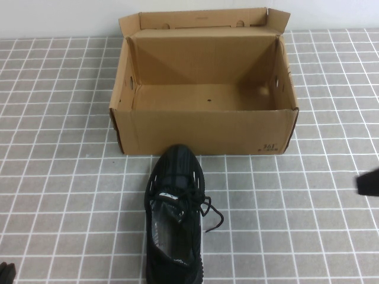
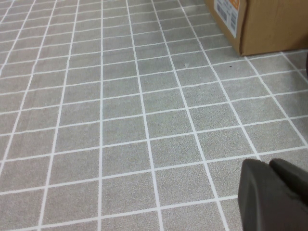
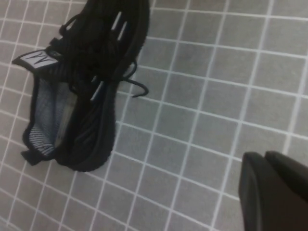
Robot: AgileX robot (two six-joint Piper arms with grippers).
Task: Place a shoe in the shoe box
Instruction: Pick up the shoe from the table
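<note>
The shoe's toe (image 1: 176, 158) points toward the shoe box and its opening faces up, so my right gripper should keep heading for the shoe's tongue (image 1: 170, 198) and close there.
The black knit shoe (image 1: 175, 216) lies on the tiled table in front of the shoe box, toe toward the box. It also shows in the right wrist view (image 3: 82, 82). The brown cardboard shoe box (image 1: 204, 127) stands open and empty, lid flap tipped back; one corner shows in the left wrist view (image 2: 269, 24). My left gripper (image 1: 7, 273) is at the near left corner, shut and empty (image 2: 269, 166). My right gripper (image 1: 368, 181) is at the right edge, shut and empty (image 3: 263, 159), well to the right of the shoe.
The table is a grey cloth with a white grid (image 1: 71, 177). A white and orange label (image 2: 227, 12) is on the box's left side. A white wall runs behind the box.
</note>
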